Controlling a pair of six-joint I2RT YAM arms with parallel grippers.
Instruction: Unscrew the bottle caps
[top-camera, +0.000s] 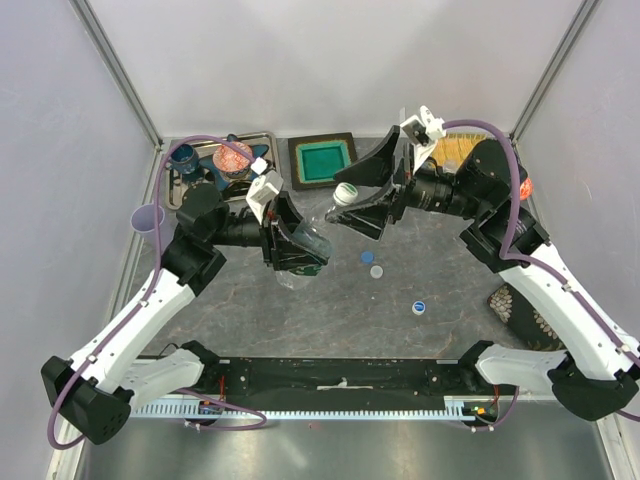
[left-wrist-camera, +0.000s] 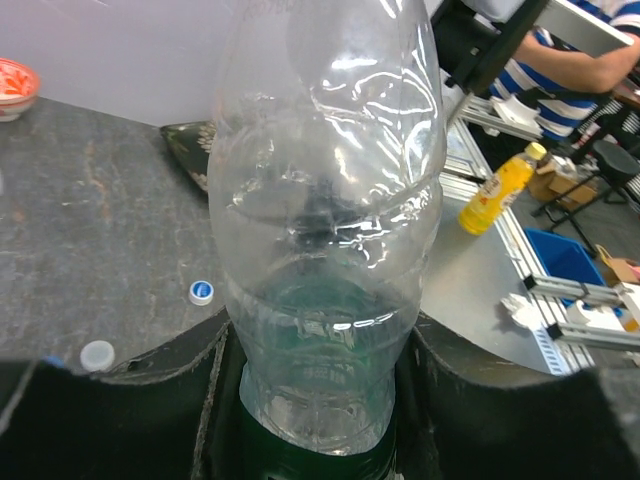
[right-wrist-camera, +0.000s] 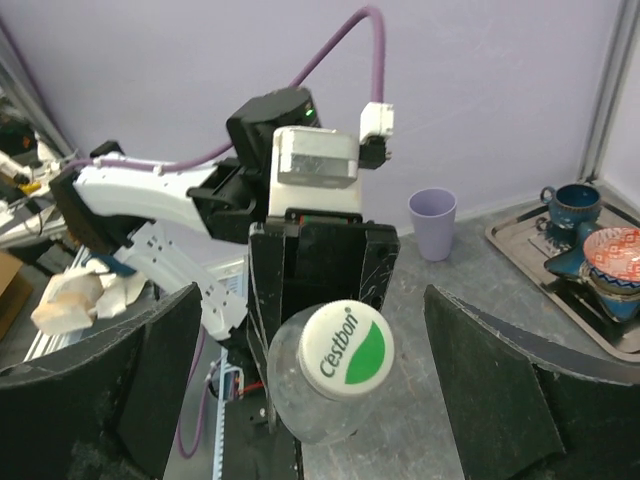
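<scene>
I should carry on turning my right gripper and close it on the cap, because the green-and-white cap is between its open fingers and my left gripper is holding the bottle body.
My left gripper is shut on the body of a clear bottle with a green label and holds it tilted above the table. In the left wrist view the bottle fills the space between the fingers. Its green-and-white cap points at my right gripper, which is open, with a finger on each side of the cap and not touching it. A blue cap, a grey-white cap and a blue-and-white cap lie loose on the table. One other bottle shows, a yellow one in the background of the left wrist view.
A metal tray with a blue cup and a red-patterned bowl stands at the back left. A green square dish is at the back centre. A lilac cup stands at the left edge, and a patterned bowl at the right.
</scene>
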